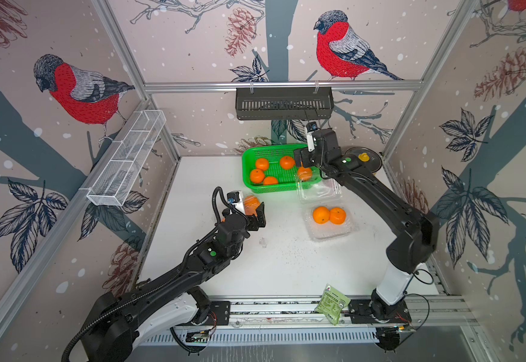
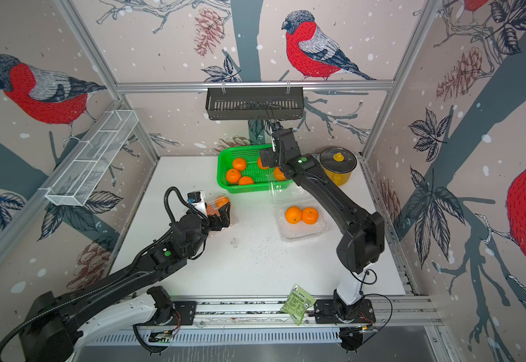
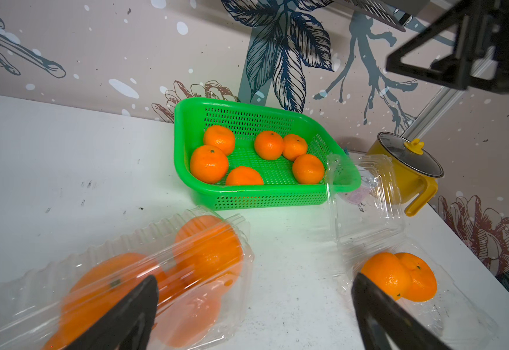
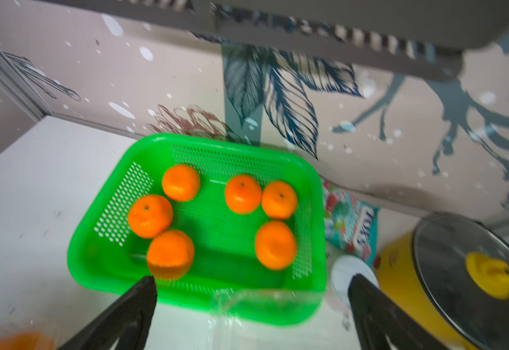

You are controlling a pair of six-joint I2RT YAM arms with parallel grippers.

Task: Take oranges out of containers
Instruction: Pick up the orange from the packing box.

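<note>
The open container's lid is leaning back on the green basket, so my empty right gripper keeps going down to the uncovered oranges and closes around one.
Several oranges lie in the green basket. A closed clear container at the left holds more oranges. An open container at the right holds two oranges, and its lid leans on the basket. My left gripper is open beside the closed container with nothing between its fingers; it also shows from above. My right gripper hangs open and empty above the basket's right end.
A yellow lidded pot stands at the back right. A snack packet and a white disc sit between it and the basket. A black basket hangs on the back rail and a white wire shelf on the left one. A green packet lies on the front rail.
</note>
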